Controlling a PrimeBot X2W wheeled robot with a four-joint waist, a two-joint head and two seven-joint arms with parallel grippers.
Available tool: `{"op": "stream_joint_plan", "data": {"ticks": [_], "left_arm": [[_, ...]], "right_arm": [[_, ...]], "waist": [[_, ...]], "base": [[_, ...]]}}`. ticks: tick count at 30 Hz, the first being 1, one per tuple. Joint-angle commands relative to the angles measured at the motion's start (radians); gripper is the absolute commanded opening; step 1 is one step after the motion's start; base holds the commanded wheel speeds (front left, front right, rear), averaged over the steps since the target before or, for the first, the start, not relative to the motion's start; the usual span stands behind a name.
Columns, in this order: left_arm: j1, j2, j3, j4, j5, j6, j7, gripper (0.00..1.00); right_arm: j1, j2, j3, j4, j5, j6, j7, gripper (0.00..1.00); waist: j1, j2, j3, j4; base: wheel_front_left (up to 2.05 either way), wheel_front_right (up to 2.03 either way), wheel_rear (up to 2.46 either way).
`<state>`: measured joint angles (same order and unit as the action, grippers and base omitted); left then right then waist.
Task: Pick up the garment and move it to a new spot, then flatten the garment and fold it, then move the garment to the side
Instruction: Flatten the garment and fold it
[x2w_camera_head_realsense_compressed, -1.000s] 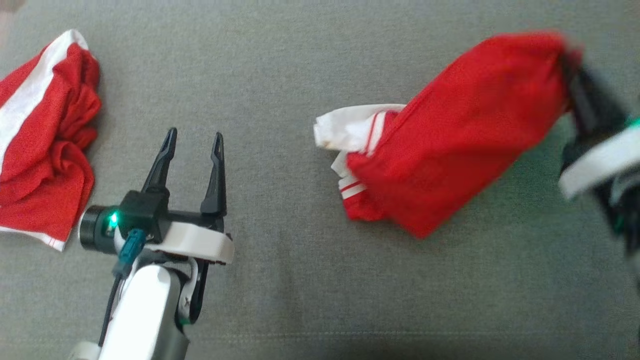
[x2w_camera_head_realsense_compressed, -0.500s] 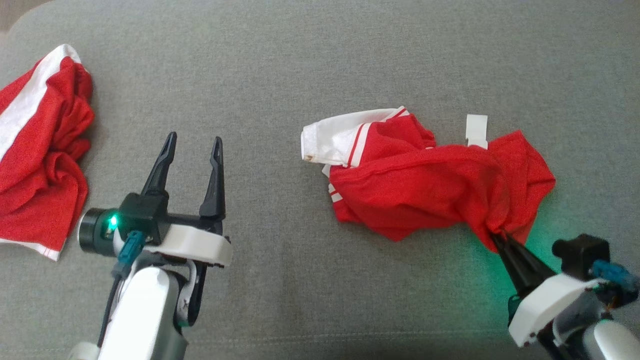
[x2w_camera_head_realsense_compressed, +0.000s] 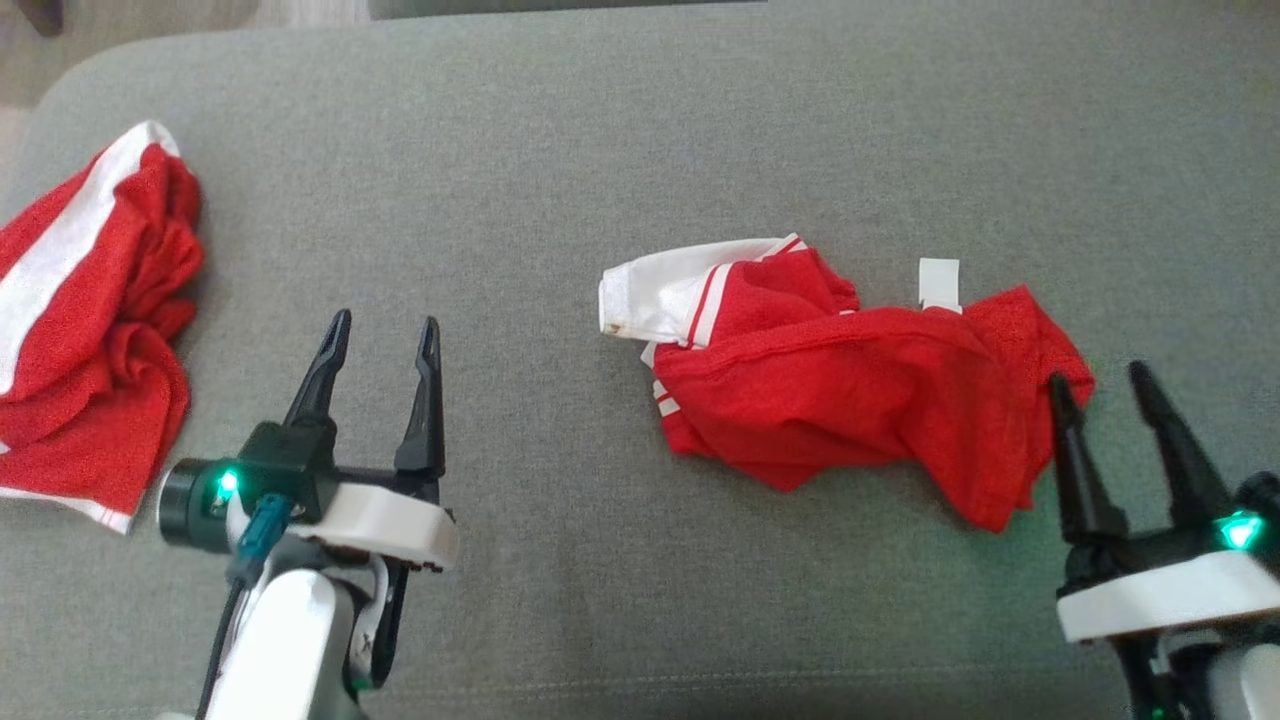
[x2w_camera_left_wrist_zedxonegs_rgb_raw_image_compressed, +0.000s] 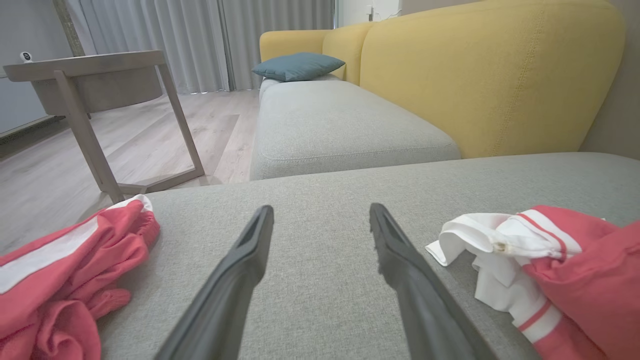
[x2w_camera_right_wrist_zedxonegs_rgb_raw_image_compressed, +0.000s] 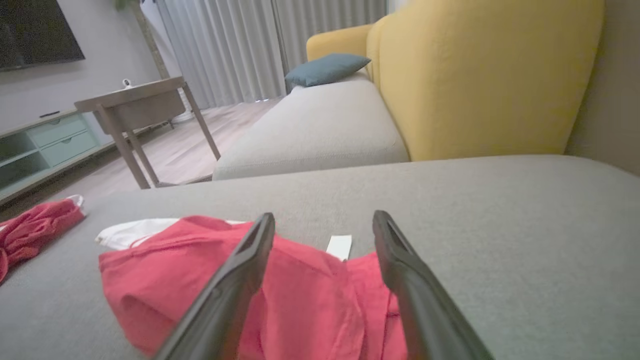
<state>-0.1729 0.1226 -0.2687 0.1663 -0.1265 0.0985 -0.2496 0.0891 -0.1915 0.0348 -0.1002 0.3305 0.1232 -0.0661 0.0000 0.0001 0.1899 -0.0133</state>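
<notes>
The whole garment should slide along still crumpled when the robot pulls the white edge (x2w_camera_head_realsense_compressed: 654, 294), because the red cloth lies bunched (x2w_camera_head_realsense_compressed: 846, 384) in a narrow heap behind that edge.
The garment (x2w_camera_head_realsense_compressed: 850, 400), red with a white collar and striped trim, lies crumpled on the grey cushion (x2w_camera_head_realsense_compressed: 600, 150) right of centre. A white tag (x2w_camera_head_realsense_compressed: 938, 283) pokes out at its far edge. My right gripper (x2w_camera_head_realsense_compressed: 1097, 375) stands open at the garment's right end, with its left fingertip over the red cloth and nothing between the fingers. From the right wrist, the garment (x2w_camera_right_wrist_zedxonegs_rgb_raw_image_compressed: 310, 290) spreads under and left of the open right gripper (x2w_camera_right_wrist_zedxonegs_rgb_raw_image_compressed: 324, 216). My left gripper (x2w_camera_head_realsense_compressed: 386, 320) hangs open over bare cushion, well left of the garment. Through the left wrist camera the garment (x2w_camera_left_wrist_zedxonegs_rgb_raw_image_compressed: 575, 265) lies right of the left gripper (x2w_camera_left_wrist_zedxonegs_rgb_raw_image_compressed: 321, 210).
A second red and white garment (x2w_camera_head_realsense_compressed: 90, 320) is heaped at the cushion's left edge. Beyond the cushion stand a yellow backrest (x2w_camera_left_wrist_zedxonegs_rgb_raw_image_compressed: 475, 75), a further grey seat with a blue pillow (x2w_camera_left_wrist_zedxonegs_rgb_raw_image_compressed: 297, 65), and a wooden side table (x2w_camera_left_wrist_zedxonegs_rgb_raw_image_compressed: 90, 85) on the floor.
My right gripper brought the lifted garment down, opened and let it go; the garment now lies in a crumpled heap. The left gripper kept its pose.
</notes>
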Motion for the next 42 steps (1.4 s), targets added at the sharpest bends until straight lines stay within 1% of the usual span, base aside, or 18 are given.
{"op": "stream_joint_plan", "data": {"ticks": [1, 10, 26, 29, 32, 35, 38, 42], "left_arm": [[-0.016, 0.022, 0.045, -0.027, -0.005, 0.01, -0.012, 1.0], [0.011, 0.031, 0.045, -0.025, -0.013, 0.017, -0.01, 1.0], [0.014, 0.038, 0.034, -0.031, -0.025, 0.025, -0.006, 1.0], [0.005, 0.041, 0.023, -0.033, -0.022, 0.019, -0.004, 1.0], [-0.027, 0.038, 0.0, -0.03, -0.024, -0.004, 0.016, 1.0], [-0.08, 0.02, -0.031, -0.022, -0.04, -0.041, 0.062, 1.0], [-0.146, -0.001, -0.067, -0.001, -0.061, -0.084, 0.129, 1.0], [-0.226, -0.032, -0.11, 0.045, -0.113, -0.135, 0.247, 1.0]], "right_arm": [[-0.03, -0.004, 0.001, -0.05, -0.015, 0.008, -0.014, 1.0], [-0.062, 0.005, 0.002, -0.061, -0.037, 0.008, 0.001, 1.0], [-0.066, 0.011, 0.012, -0.047, -0.033, 0.008, 0.006, 1.0], [-0.066, 0.011, 0.013, -0.047, -0.033, 0.008, 0.008, 1.0], [-0.069, 0.011, 0.014, -0.049, -0.032, 0.008, 0.01, 1.0], [-0.077, 0.009, 0.019, -0.053, -0.031, 0.008, 0.013, 1.0], [-0.086, 0.007, 0.025, -0.053, -0.03, 0.008, 0.016, 1.0], [-0.094, 0.006, 0.03, -0.051, -0.03, 0.008, 0.02, 1.0]], "waist": [[0.0, -0.0001, -0.014, -0.003], [0.0, -0.0001, -0.036, -0.005], [0.0, -0.0001, -0.036, -0.004], [0.0, -0.0001, -0.031, -0.004], [0.0, -0.0001, -0.019, -0.005], [0.0, -0.0001, -0.004, -0.012], [0.0, -0.0001, 0.012, -0.023], [0.0, -0.0001, 0.029, -0.04]], "base": [[0.0, 0.0, 0.0], [0.0, 0.0, 0.0], [0.0, 0.0, 0.0], [0.0, 0.0, 0.0], [0.0, 0.0, 0.0], [0.0, 0.0, 0.0], [0.0, 0.0, 0.0], [0.0, 0.0, 0.0]]}}
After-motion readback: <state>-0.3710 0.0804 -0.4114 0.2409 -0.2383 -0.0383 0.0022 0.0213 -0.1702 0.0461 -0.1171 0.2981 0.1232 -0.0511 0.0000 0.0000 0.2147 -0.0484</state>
